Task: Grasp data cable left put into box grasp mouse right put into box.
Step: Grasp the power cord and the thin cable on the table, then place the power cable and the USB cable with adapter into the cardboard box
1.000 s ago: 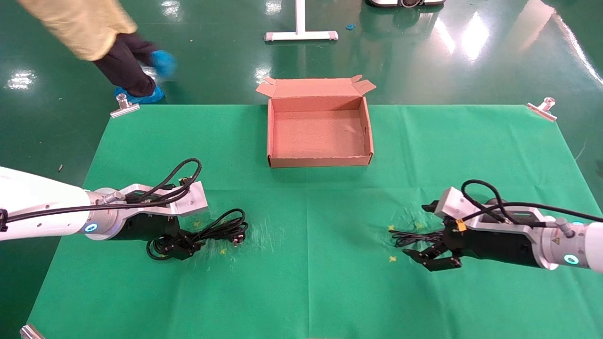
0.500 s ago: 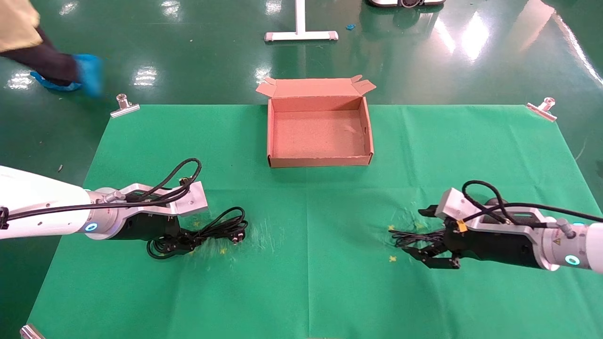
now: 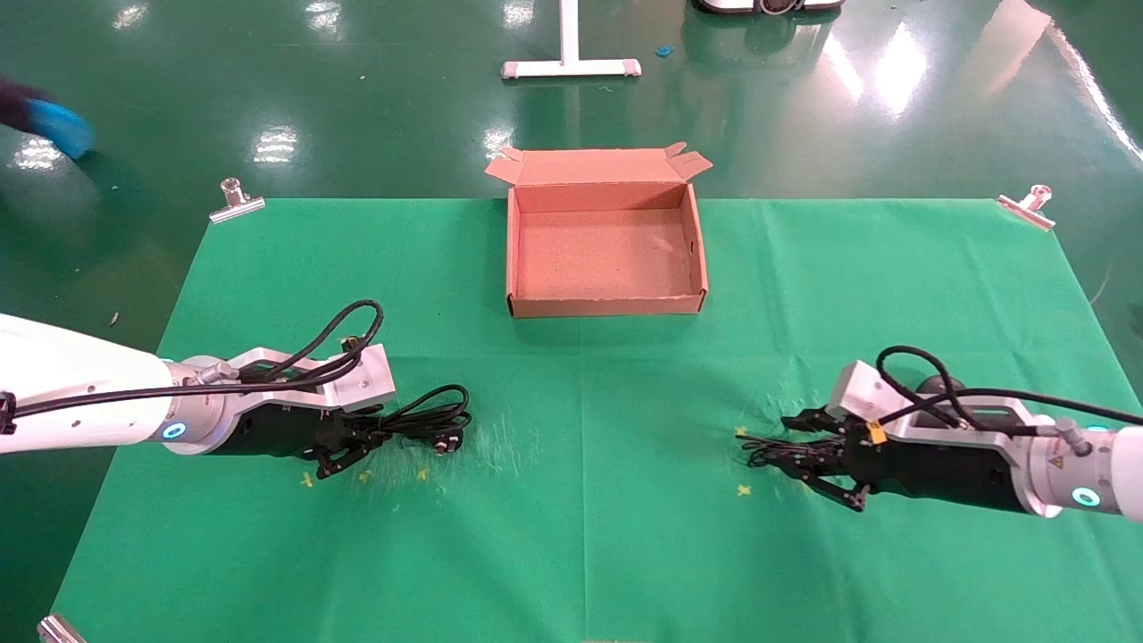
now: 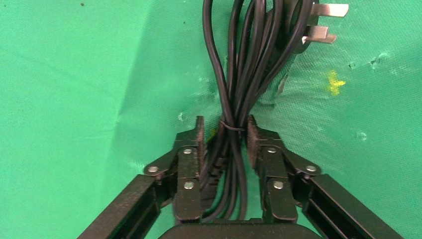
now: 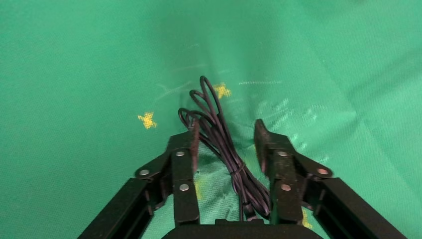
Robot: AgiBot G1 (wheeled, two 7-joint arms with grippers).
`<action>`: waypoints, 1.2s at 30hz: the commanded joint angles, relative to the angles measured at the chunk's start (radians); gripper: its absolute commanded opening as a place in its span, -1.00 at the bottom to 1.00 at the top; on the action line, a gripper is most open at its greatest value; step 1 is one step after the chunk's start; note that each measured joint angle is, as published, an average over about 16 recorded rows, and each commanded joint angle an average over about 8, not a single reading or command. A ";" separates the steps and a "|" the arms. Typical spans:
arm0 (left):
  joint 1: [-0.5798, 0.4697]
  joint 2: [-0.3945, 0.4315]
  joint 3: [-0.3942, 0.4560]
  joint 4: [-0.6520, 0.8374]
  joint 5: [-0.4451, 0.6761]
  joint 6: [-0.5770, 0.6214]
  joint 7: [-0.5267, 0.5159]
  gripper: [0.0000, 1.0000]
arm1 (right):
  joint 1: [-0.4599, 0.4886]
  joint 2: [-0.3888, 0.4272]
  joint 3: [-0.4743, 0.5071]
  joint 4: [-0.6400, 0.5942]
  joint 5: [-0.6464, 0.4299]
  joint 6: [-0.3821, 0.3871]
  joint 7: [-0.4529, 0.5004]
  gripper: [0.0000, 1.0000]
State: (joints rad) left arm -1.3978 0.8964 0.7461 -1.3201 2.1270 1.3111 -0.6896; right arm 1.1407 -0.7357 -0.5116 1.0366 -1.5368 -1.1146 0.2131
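Observation:
A tie [image 5: 238, 170] holds the mouse's cord [image 5: 219, 134] tightly together between my fingers. The cord should stay bundled when I lift it, with the hidden mouse body hanging below.
The power cable [image 3: 429, 420], a thick black bundle tied at its middle, lies on the green cloth at the left. My left gripper [image 3: 362, 446] is shut on it. In the left wrist view the cable [image 4: 244, 64] runs between the fingers of the left gripper [image 4: 224, 122], with its metal-pronged plug [image 4: 318, 25] beyond them. My right gripper [image 3: 817, 455] is low on the cloth at the right, open, with its jaws on both sides of the mouse's thin cord [image 3: 768, 451]. The right wrist view shows the cord [image 5: 214, 124] inside the right gripper [image 5: 226, 127]. The mouse body is hidden. The brown box [image 3: 607, 308] stands open and empty at the back centre.
Metal clips [image 3: 237, 201] [image 3: 1027, 205] pin the cloth's far corners. Yellow marks [image 3: 743, 490] dot the cloth near both grippers. A white stand foot [image 3: 571, 67] is on the floor behind the box. A person's blue shoe [image 3: 54, 125] is at the far left.
My left gripper has narrowed its jaws around the power cable. My right gripper's jaws have narrowed around the mouse cord. The person has walked off to the left.

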 commanded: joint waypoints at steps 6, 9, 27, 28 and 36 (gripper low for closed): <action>-0.004 0.000 -0.005 -0.003 -0.017 0.004 0.002 -1.00 | -0.002 0.006 0.005 0.004 0.004 0.004 0.005 -1.00; -0.015 -0.004 -0.021 -0.009 -0.063 0.014 0.013 -1.00 | -0.001 0.011 0.010 0.006 0.011 0.005 0.007 -1.00; -0.157 0.162 -0.063 0.102 -0.165 -0.085 0.170 -1.00 | 0.022 0.095 0.103 0.028 0.113 0.027 0.000 -1.00; -0.169 0.197 -0.057 0.136 -0.155 -0.109 0.195 -1.00 | 0.022 0.106 0.113 0.033 0.125 0.029 -0.003 -1.00; -0.254 0.448 0.022 0.474 -0.118 -0.344 0.445 -0.97 | -0.018 0.211 0.194 0.083 0.229 0.026 -0.018 -1.00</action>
State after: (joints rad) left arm -1.6444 1.3080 0.7898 -0.8868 1.9906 0.9753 -0.2823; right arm 1.1131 -0.5294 -0.3213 1.1208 -1.3099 -1.0869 0.1955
